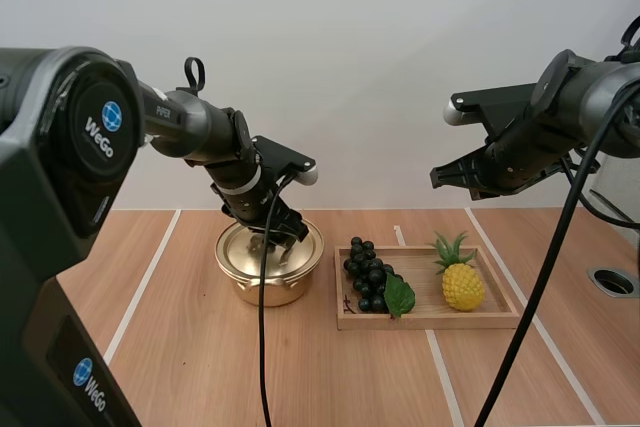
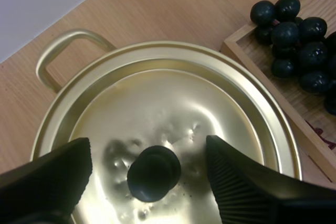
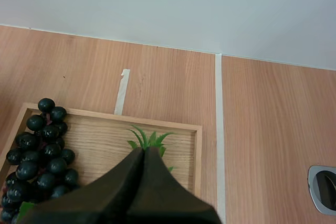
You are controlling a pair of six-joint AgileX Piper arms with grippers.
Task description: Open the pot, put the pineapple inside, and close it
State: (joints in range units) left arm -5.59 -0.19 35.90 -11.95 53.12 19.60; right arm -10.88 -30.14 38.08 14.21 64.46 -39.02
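My gripper will lift the lid off whole and leave the gold pot standing, because the smooth round rim just sits over the pot.
A gold pot with its lid on stands left of a wooden tray. My left gripper hovers just over the lid, open, its fingers standing on either side of the black knob without touching it. A yellow pineapple with a green crown lies at the tray's right end. My right gripper hangs high above the tray, shut on nothing, its fingers together as one wedge over the pineapple.
A bunch of dark grapes with a green leaf fills the tray's left end, close to the pot. White tape lines cross the wooden table. A round metal grommet sits at the far right.
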